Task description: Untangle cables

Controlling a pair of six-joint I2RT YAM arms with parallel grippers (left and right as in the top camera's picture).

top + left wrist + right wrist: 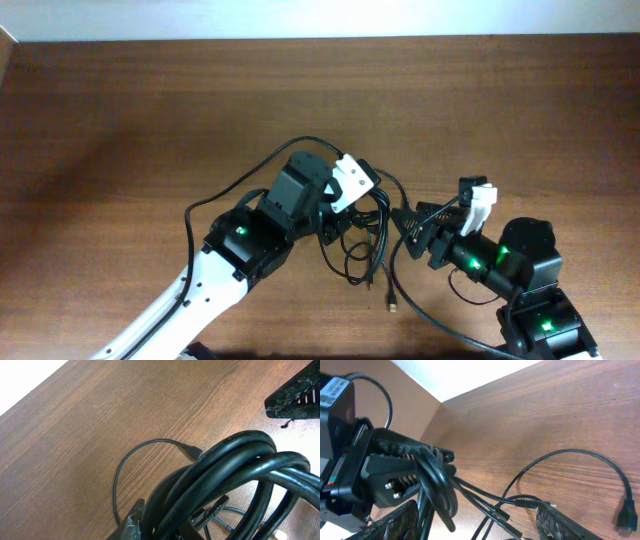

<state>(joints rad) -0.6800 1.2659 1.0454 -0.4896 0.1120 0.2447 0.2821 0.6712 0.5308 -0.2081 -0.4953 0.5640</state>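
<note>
The coils in my left gripper (381, 213) are hanging short of my right gripper's open fingers (413, 240), so my left gripper needs to move them across and pass them to my right gripper.
A bundle of thin black cables (365, 245) hangs in loops at the table's middle, and one metal-tipped plug (392, 305) lies on the wood below it. My left gripper (342, 222) is shut on the bundle. In the left wrist view the coils (235, 460) fill the space between the fingers (172, 522), and one thin strand (120, 470) arcs over the table. My right gripper (412, 222) is open just right of the bundle. In the right wrist view, strands and plugs (520, 502) run between its open fingers (480, 527).
The brown wooden table (150, 120) ends at a white wall along the far side. A loose strand ends in a plug (625, 515) on the wood at the right of the right wrist view. The two grippers are close together.
</note>
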